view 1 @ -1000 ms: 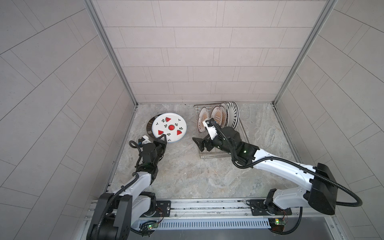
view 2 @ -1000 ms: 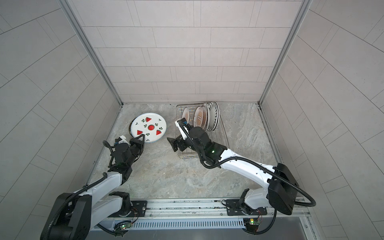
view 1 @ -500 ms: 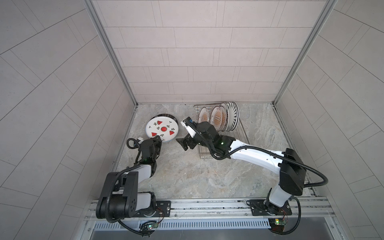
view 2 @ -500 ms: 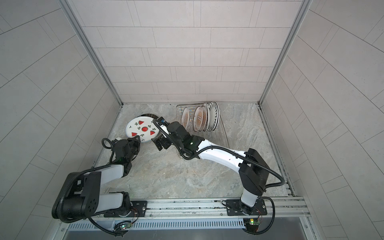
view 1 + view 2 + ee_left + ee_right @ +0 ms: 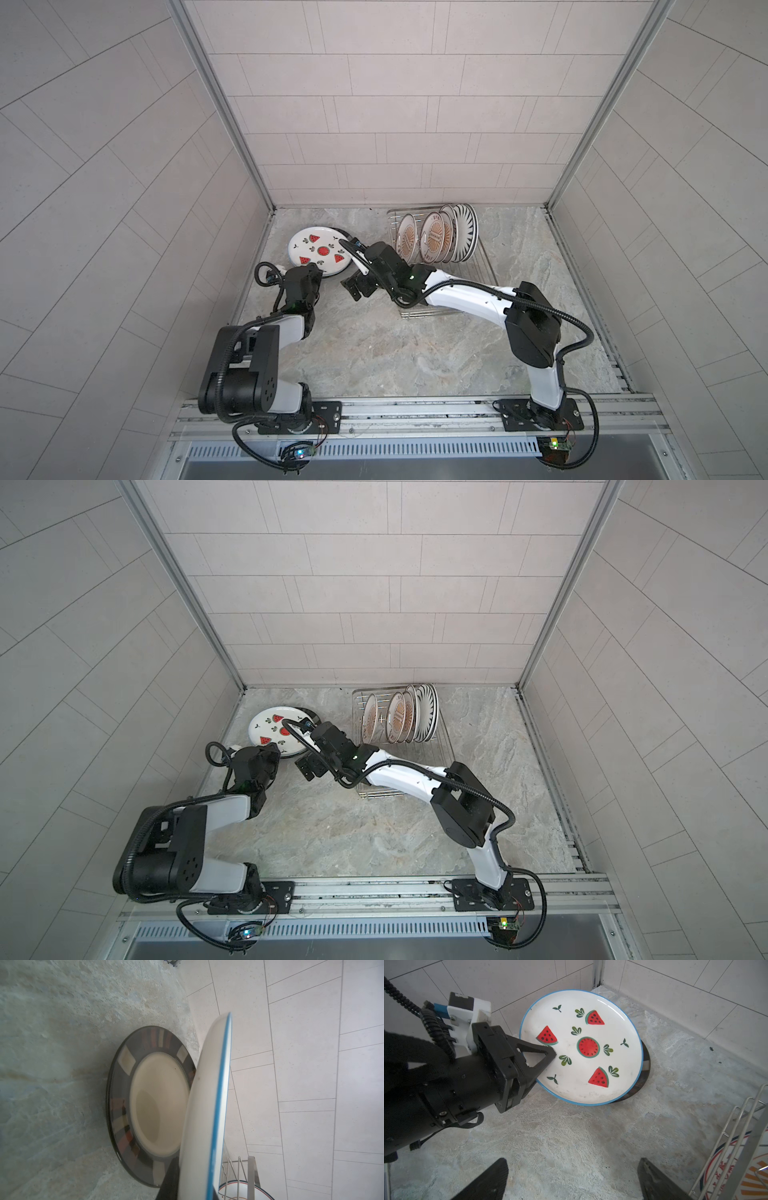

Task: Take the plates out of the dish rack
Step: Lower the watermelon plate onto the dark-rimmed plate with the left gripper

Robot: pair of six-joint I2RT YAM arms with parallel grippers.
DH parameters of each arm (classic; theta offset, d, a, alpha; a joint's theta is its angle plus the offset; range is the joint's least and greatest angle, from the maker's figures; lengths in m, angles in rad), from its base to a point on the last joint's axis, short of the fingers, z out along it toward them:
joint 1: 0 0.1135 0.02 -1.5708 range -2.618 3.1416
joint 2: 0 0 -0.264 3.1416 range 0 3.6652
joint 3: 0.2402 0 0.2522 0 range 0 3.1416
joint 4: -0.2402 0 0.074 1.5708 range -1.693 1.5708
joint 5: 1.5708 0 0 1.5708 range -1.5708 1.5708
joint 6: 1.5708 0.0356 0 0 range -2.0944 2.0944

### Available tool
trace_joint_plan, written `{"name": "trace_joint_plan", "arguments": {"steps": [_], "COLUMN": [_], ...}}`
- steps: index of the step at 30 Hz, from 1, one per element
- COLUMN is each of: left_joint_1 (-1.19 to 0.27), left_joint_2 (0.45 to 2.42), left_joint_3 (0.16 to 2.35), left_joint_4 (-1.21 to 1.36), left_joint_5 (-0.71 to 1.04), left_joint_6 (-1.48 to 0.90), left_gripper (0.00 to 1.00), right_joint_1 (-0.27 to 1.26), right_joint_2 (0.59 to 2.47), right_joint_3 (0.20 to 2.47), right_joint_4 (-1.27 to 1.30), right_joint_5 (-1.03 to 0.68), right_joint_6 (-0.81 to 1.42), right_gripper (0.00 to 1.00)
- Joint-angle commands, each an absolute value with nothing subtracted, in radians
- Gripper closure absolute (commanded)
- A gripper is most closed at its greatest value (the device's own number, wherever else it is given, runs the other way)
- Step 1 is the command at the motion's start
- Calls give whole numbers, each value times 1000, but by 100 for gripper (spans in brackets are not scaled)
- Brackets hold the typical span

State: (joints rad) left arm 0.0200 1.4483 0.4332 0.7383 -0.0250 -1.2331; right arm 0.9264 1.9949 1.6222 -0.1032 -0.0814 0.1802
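The white plate (image 5: 321, 249) is face up above the open dark-rimmed plate (image 5: 158, 1104). My left gripper should keep lowering it until its base rests there, and then let go.
A white plate with red watermelon slices (image 5: 320, 251) (image 5: 581, 1047) hangs tilted at the back left, with my left gripper (image 5: 319, 272) (image 5: 548, 1057) shut on its near rim. Under it a dark-rimmed plate (image 5: 124, 1105) (image 5: 644, 1072) lies flat on the table. My right gripper (image 5: 354, 286) (image 5: 573, 1167) is open and empty, low over the table between that plate and the dish rack (image 5: 482, 266) (image 5: 440, 746). Several plates (image 5: 436, 239) (image 5: 401, 717) stand on edge in the rack's back end, sunburst ones on the left and a black-striped one on the right.
Tiled walls close in the stone table (image 5: 395, 353) on the left, back and right. The stacked plates sit close to the back left corner. The right arm (image 5: 457, 297) lies across the rack's near end. A metal rail (image 5: 415, 409) runs along the front edge.
My right gripper has swung left, away from the rack, to just beside the watermelon plate. The left gripper has carried that plate a little left and back, over the dark-rimmed plate.
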Motion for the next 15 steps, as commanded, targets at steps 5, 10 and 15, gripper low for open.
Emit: {"name": "trace_joint_plan", "arguments": {"steps": [5, 10, 15], "left_joint_1": [29, 35, 38], "left_joint_2": [1578, 1624, 1647], "left_joint_3": [532, 549, 561], "left_joint_4": [897, 918, 900], "left_joint_5": [-87, -71, -85], "left_joint_6": [-1238, -1252, -1258], "left_gripper": [93, 93, 93], "right_joint_1": [910, 905, 905], "right_joint_2": [2020, 2017, 2045], "right_joint_3": [1622, 1594, 1622], "right_joint_4": [-80, -48, -71], "right_joint_5": [19, 50, 49], "right_joint_6": [167, 157, 154], "right_gripper": [4, 4, 4]}}
